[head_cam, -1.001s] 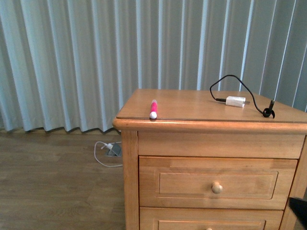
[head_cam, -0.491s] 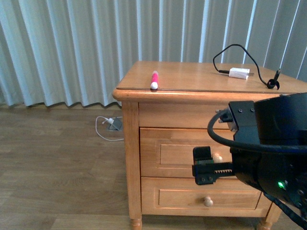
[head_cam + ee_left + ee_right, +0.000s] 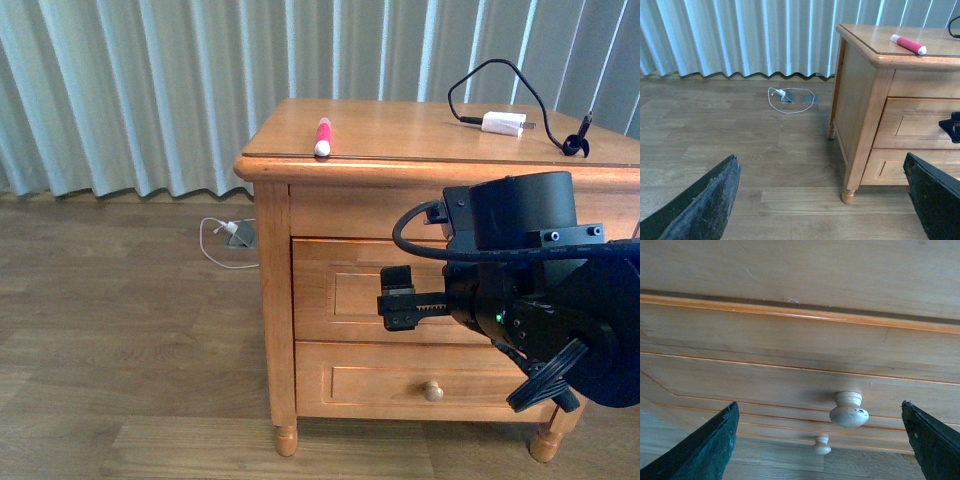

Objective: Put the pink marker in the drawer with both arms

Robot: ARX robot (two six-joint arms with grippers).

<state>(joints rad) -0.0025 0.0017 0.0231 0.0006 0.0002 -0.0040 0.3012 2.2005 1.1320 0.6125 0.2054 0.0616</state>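
My gripper will pull the drawer's knob, and the drawer will then slide straight out and stay level, because a straight, even gap (image 3: 924,97) runs along the drawer's top edge (image 3: 915,123).
The pink marker (image 3: 322,136) with its white cap lies near the front left edge of the nightstand top; it also shows in the left wrist view (image 3: 908,44). The drawer (image 3: 340,300) is the upper, taller front and is shut. My right gripper (image 3: 400,300) is open just in front of it, and the arm hides its knob there. In the right wrist view my right gripper (image 3: 819,405) stands open with the pale knob (image 3: 848,410) between its fingers, not touching. My left gripper (image 3: 821,157) is open and empty over the wood floor, left of the nightstand.
A white charger block (image 3: 503,124) with a black cable lies on the top at the back right. The lower drawer's knob (image 3: 433,391) shows below. A white cable and plug (image 3: 235,232) lie on the floor by the curtain (image 3: 150,90).
The view has tilted down, so the nightstand front shows down to its feet. My right arm has come into view and moved up and left, level with the upper drawer.
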